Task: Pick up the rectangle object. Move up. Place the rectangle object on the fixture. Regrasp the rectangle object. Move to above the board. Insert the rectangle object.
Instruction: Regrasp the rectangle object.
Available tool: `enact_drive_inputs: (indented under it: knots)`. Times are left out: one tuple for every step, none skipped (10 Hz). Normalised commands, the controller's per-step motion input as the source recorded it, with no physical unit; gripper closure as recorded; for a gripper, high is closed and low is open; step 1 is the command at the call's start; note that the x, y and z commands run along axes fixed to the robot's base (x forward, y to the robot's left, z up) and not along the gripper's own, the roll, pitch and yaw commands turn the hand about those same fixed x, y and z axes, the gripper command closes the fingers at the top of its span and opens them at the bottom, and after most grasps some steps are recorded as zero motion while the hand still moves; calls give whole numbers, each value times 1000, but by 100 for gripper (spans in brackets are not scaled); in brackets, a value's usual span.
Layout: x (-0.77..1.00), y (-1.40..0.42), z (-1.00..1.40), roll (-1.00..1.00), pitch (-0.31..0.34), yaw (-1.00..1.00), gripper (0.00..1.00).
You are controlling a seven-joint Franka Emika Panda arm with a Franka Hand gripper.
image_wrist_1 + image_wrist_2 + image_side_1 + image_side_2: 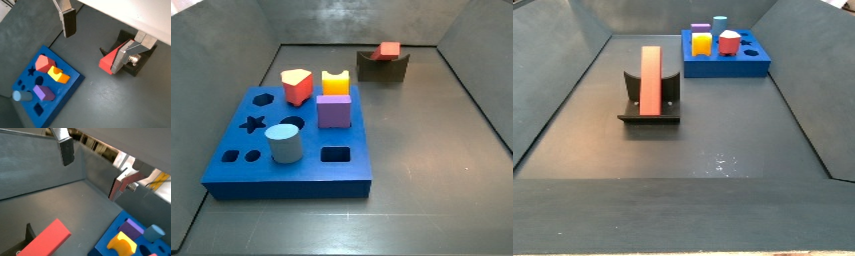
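Observation:
The rectangle object (388, 50) sits at a tilt in the fixture's open-topped notch (381, 62), so it will come out cleanly and the fixture will stay behind when I lift.
The rectangle object, a long red bar (649, 80), lies tilted in the notch of the dark fixture (648, 112). In a side view its end (388, 48) sticks up from the fixture (382, 67). The blue board (291, 176) lies apart from it and also shows in the other side view (727, 66). My gripper (99, 40) is open and empty above the floor. One finger (130, 52) shows in front of the bar (111, 60); the other (67, 22) is off to the side. Both wrist views show the bar (47, 241) and the board (107, 246). The gripper is out of both side views.
On the board stand a red block with a cream pentagon top (298, 86), a yellow piece (334, 82), a purple cube (334, 110) and a pale blue cylinder (286, 143). Grey walls enclose the dark floor (687, 170).

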Motion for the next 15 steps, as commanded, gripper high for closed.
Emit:
enact_drive_inputs:
  knots:
    - [-29,-74,59,1000,38,32,0]
    - [-36,-31,57,1000,37,32,0]
    - [-24,-44,20,1000,32,32,0]
    - [-15,-34,8,1000,28,32,0]
    - [-15,-27,16,1000,26,33,0]
    - [-7,-20,16,1000,23,34,0]
    - [-2,-21,10,1000,21,35,0]
    - [3,-21,11,1000,21,36,0]
    - [4,-19,9,1000,27,38,0]
    - [8,-20,9,1000,34,40,0]
    - [14,-22,8,1000,39,41,0]
    - [37,-26,2,1000,53,46,0]
    - [43,-24,4,1000,60,49,0]
    - [61,-32,0,1000,79,55,0]
    - [75,-35,-3,1000,96,61,0]
